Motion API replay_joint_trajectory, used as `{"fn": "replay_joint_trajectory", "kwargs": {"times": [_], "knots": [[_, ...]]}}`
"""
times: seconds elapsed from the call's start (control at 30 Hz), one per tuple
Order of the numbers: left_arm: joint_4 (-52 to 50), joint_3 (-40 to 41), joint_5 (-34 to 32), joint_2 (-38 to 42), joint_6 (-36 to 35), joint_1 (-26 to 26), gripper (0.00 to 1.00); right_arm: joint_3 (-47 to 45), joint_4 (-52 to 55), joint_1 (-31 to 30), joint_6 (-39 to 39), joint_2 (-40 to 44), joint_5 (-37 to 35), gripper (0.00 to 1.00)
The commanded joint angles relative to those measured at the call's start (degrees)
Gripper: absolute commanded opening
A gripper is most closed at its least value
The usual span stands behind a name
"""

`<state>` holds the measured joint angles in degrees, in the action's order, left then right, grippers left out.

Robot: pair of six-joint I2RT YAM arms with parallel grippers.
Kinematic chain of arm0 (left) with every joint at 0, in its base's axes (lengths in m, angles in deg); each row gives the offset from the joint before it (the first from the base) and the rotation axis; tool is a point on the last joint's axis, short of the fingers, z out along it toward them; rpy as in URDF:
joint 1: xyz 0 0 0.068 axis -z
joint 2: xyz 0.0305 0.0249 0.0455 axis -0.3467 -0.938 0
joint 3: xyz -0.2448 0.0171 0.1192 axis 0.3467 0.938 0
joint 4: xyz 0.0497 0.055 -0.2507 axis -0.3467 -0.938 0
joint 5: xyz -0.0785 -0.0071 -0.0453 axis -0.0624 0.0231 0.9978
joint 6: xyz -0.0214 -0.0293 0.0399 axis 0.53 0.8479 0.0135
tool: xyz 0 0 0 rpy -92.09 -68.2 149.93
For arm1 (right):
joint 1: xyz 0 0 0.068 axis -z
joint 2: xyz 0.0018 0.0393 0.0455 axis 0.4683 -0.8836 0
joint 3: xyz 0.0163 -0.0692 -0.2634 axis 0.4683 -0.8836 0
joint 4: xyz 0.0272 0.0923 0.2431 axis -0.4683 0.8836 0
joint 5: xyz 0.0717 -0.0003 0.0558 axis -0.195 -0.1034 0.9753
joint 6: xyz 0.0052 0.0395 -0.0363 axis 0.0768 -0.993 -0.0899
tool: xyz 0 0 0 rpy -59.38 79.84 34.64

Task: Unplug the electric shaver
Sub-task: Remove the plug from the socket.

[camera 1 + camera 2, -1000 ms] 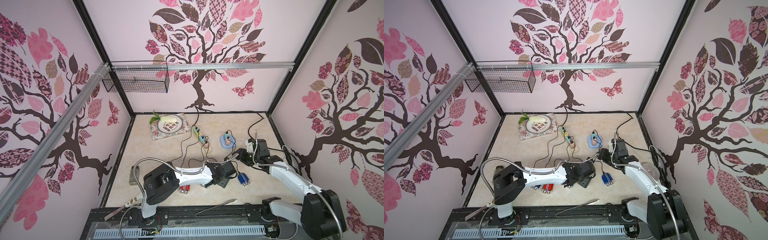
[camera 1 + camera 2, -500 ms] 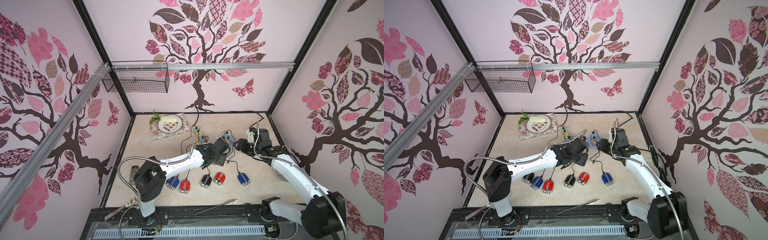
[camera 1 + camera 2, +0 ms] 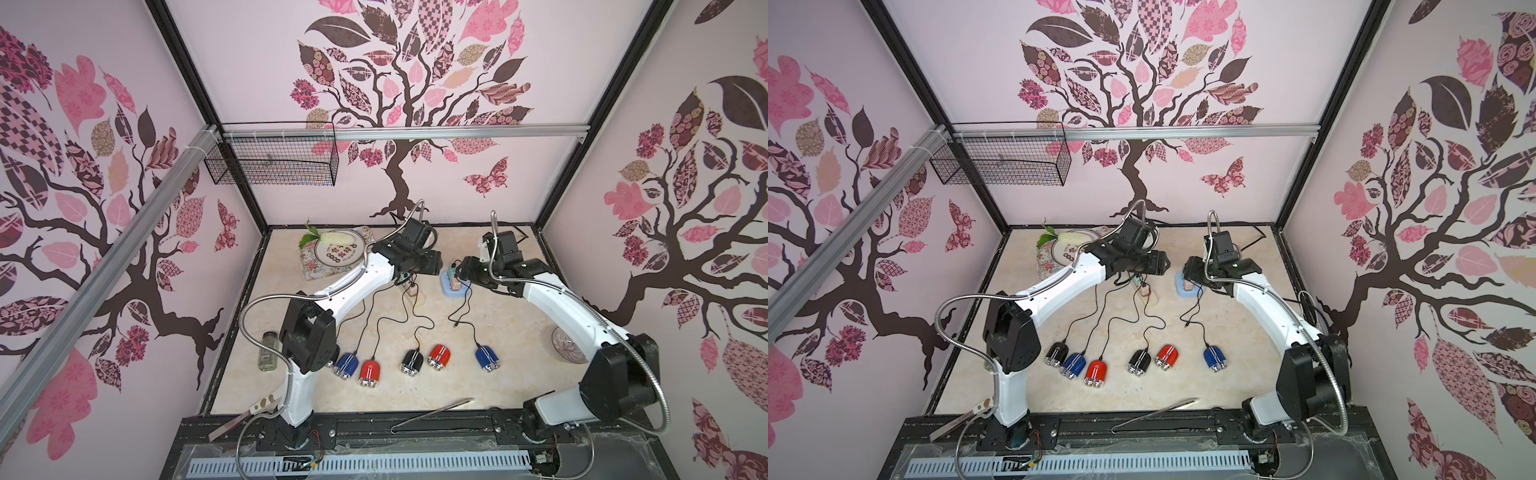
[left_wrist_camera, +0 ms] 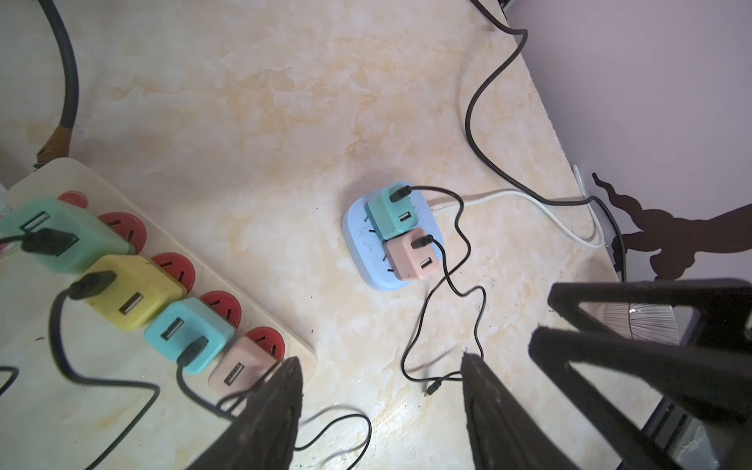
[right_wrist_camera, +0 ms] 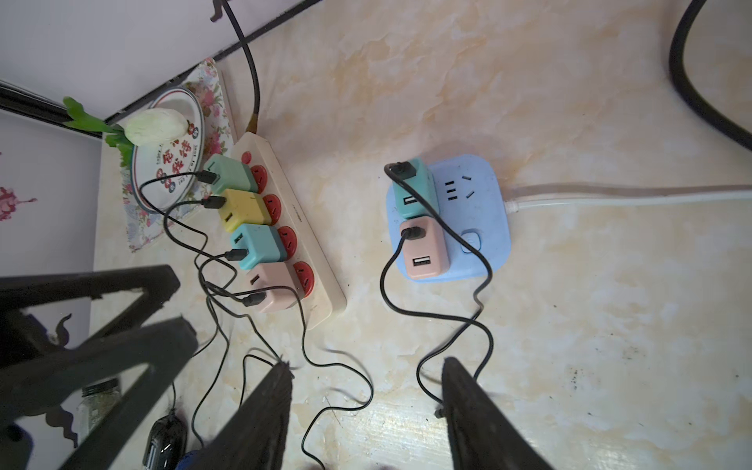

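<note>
The open fingers of my right gripper line up with the narrow width (image 5: 427,244), so it should keep lowering toward the blue cube's pink charger (image 5: 424,250) until the charger sits inside them.
Several small electric shavers lie in a row near the table's front, among them a black one (image 3: 412,361), a red one (image 3: 439,356) and a blue one (image 3: 487,358). Thin black cables run back from them to coloured chargers in a white power strip (image 5: 321,293) and a blue power cube (image 5: 484,195). One loose cable end (image 4: 432,390) lies bare on the table. No cable shows on that red shaver. My left gripper (image 4: 380,362) hovers open above the strip's near end. Beside the cube hangs my right gripper (image 5: 366,362), also open, with only cables below it.
A plate with a vegetable (image 3: 336,253) sits on a floral tray at the back left. A glass jar (image 3: 268,351) stands at the left edge and a glass bowl (image 3: 565,345) at the right. Metal tongs (image 3: 432,411) lie along the front edge. A wire basket (image 3: 270,166) hangs on the back wall.
My left arm has swung from low over the shavers at the front to the back above the power strip, uncovering the row. The right gripper has shifted slightly back toward the blue cube.
</note>
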<state>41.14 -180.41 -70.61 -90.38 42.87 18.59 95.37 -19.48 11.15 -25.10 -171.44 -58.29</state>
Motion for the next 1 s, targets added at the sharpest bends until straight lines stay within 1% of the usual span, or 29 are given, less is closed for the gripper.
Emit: {"fn": "replay_joint_trajectory", "kwargs": {"times": [0.0,0.1,0.3,0.63,0.73,0.97], "knots": [[-3.1,-7.9,4.7,-4.1,-0.6,-0.9,0.63,4.0,1.9,-0.7,2.1,-3.2,-2.1,0.62],[-3.6,-12.0,5.6,-7.7,0.3,-1.8,0.63,5.9,2.5,-0.9,3.1,-5.6,-2.9,0.63],[-3.7,-17.1,6.6,-13.5,2.2,-3.1,0.62,8.0,3.4,-1.6,4.5,-9.3,-4.4,0.63],[-2.4,-20.4,8.5,-19.7,3.7,-3.3,0.60,10.1,4.1,-2.3,5.8,-13.2,-5.8,0.63],[-2.3,-20.3,7.8,-20.3,4.6,-3.3,0.60,10.8,4.2,-2.8,6.0,-14.3,-6.3,0.63],[-4.4,-20.5,3.5,-21.1,5.0,-2.6,0.57,12.0,4.4,-3.9,6.1,-16.3,-7.5,0.64]]}}
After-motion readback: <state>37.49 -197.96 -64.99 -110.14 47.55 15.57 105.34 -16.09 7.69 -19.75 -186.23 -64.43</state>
